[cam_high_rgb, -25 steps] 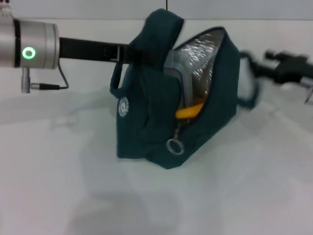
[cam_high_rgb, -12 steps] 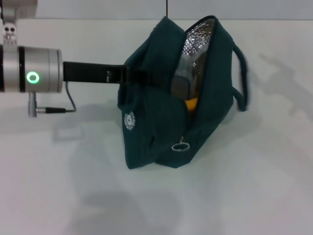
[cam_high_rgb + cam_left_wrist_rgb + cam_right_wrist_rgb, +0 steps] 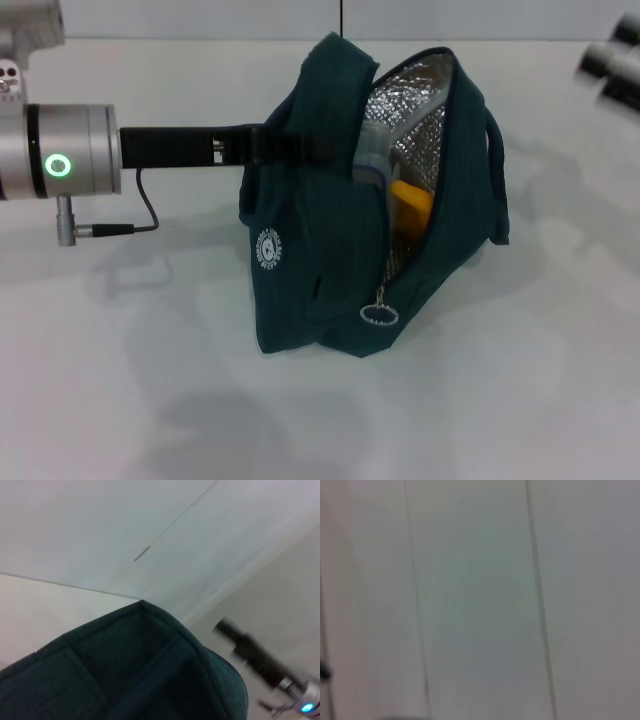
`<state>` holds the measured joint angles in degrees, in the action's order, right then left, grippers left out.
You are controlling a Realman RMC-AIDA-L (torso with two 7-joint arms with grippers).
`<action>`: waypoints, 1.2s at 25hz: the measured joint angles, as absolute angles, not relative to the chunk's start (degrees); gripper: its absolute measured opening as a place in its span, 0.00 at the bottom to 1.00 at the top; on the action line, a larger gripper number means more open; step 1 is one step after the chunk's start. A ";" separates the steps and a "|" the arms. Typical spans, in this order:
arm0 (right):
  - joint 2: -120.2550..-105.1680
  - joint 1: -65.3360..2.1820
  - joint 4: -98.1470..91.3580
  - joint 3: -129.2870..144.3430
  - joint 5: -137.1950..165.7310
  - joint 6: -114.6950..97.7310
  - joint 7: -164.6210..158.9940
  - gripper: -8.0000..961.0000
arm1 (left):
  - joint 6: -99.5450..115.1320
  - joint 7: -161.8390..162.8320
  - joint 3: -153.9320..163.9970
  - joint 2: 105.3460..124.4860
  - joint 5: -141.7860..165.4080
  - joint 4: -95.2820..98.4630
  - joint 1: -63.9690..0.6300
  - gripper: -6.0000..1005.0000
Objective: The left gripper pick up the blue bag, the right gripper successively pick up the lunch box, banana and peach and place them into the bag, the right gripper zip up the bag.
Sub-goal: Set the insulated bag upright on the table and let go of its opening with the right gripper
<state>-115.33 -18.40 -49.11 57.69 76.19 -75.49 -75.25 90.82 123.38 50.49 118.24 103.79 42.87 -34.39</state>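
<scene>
The blue bag is leaning crooked with its opening slanted (image 3: 418, 150), so my right gripper should pull it upright by its second handle (image 3: 496, 165) before it zips the bag up.
The blue bag (image 3: 320, 260) stands on the white table with its mouth open, showing the silver foil lining (image 3: 418, 110). My left gripper (image 3: 300, 148) reaches in from the left and is shut on the bag's near side by the handle. The yellow-orange banana (image 3: 410, 205) shows inside the bag, beside the clear, blue-rimmed edge of the lunch box (image 3: 372, 160). The ring zipper pull (image 3: 379, 315) hangs at the low front end of the opening. The peach is not in view. My right gripper (image 3: 612, 68) is a blur at the far right, away from the bag. The left wrist view shows the bag's fabric (image 3: 125, 670).
The bag's second handle (image 3: 495, 170) hangs on its right side. The left arm's silver wrist with the green ring light (image 3: 58, 166) and its cable is at the left. The right arm (image 3: 260, 660) shows far off in the left wrist view. The right wrist view shows only a blurred pale surface.
The right gripper has drawn back from the bag's right side, left the view, then reappeared at the top right. The bag has shifted slightly in the left gripper's hold and its mouth gapes wider.
</scene>
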 joint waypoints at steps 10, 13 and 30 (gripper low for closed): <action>-115.63 -29.73 -30.40 61.62 84.34 -65.74 -73.77 0.62 | 90.41 122.89 50.54 117.91 103.90 42.73 -34.06 0.14; -115.65 -32.61 -28.23 65.17 84.35 -59.33 -73.95 0.62 | 90.41 122.74 50.70 118.03 103.88 42.71 -33.87 0.14; -116.10 -24.06 -45.43 68.17 62.15 -43.99 -58.75 0.62 | 90.96 122.03 50.89 118.62 103.85 42.70 -30.68 0.14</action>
